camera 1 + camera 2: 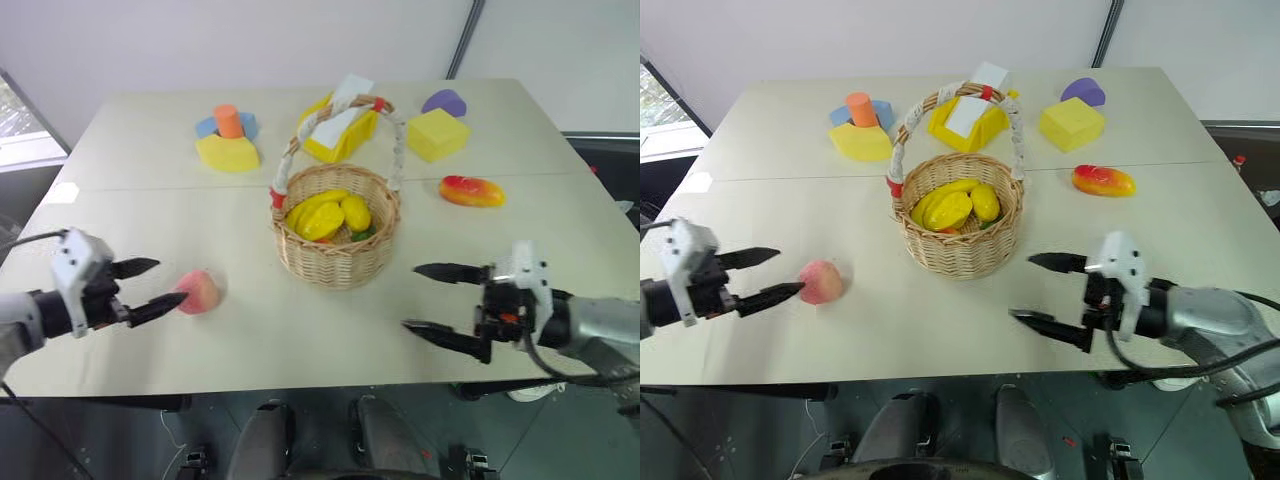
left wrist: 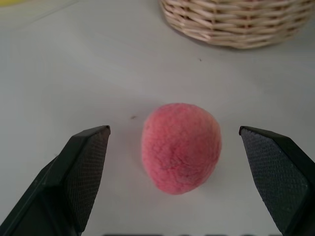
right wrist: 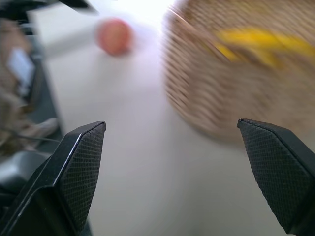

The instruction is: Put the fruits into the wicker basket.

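My left gripper keeps moving forward, as the pink peach [image 1: 199, 291] is centred ahead of its open fingers, until they are on either side of the peach [image 2: 181, 148], and then closes.
A round pink peach [image 1: 198, 291] lies on the table at the near left. My left gripper [image 1: 152, 287] is open just left of it, fingertips [image 2: 88, 162] pointing toward the peach, not yet on either side of it. The wicker basket [image 1: 336, 232] stands mid-table with several yellow fruits [image 1: 325, 214] inside. A red-and-yellow mango [image 1: 472, 191] lies to the right of the basket. My right gripper [image 1: 432, 298] is open near the front right, pointing left toward the basket [image 3: 236, 73], with nothing between its fingers.
Foam blocks sit at the back: a yellow block with a blue and an orange piece [image 1: 228, 138], a yellow tray-shaped block with a white slab [image 1: 343, 125], a yellow cube [image 1: 437, 134] and a purple piece [image 1: 444, 102]. The table's front edge [image 1: 300, 375] runs just below both grippers.
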